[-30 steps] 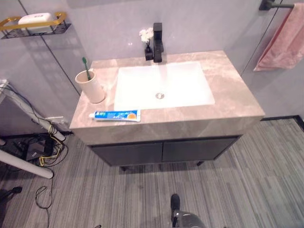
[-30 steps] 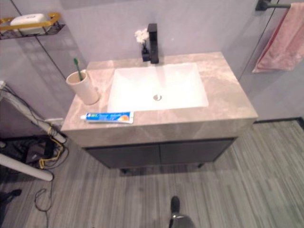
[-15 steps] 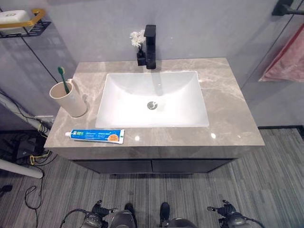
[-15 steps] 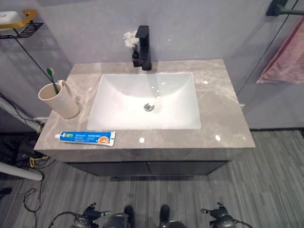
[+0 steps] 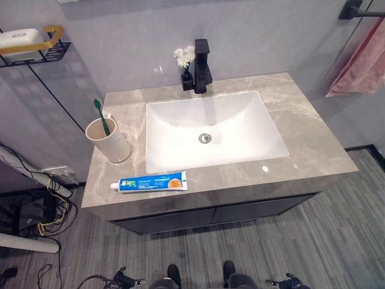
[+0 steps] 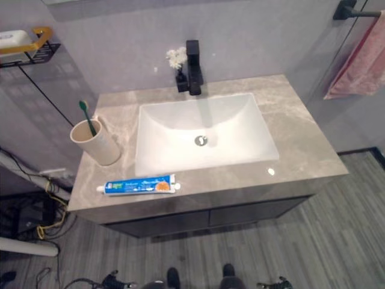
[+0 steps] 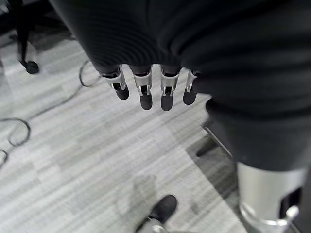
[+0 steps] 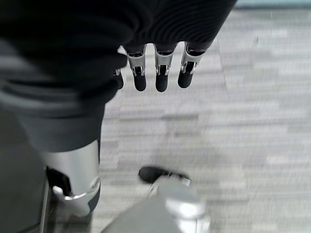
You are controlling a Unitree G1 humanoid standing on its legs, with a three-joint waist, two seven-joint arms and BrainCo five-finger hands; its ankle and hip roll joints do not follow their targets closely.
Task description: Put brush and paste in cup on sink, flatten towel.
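Note:
I expect the toothpaste tube [image 5: 150,182] to lean out over the cup's rim when I lower it in, because the beige cup [image 5: 110,140] is shorter than the tube.
A beige cup [image 5: 109,143] stands on the left of the marble counter [image 5: 313,150], with a green toothbrush [image 5: 101,115] upright in it. The blue toothpaste tube [image 5: 150,182] lies flat near the counter's front edge, just in front of the cup. A pink towel [image 5: 362,60] hangs bunched from a black bar [image 5: 354,8] on the wall at the upper right. My left hand [image 7: 142,92] and right hand [image 8: 162,77] hang over the floor with fingers straight, both open and holding nothing.
A white basin [image 5: 210,129] is set in the counter's middle, with a black faucet [image 5: 202,58] and a small vase of white flowers [image 5: 184,60] behind it. A wire shelf with soap [image 5: 27,43] hangs on the left wall. Cables and white table legs are left of the cabinet.
The whole picture has shifted as the camera moved. Cup, toothbrush and toothpaste keep their places on the counter, and the towel hangs as before.

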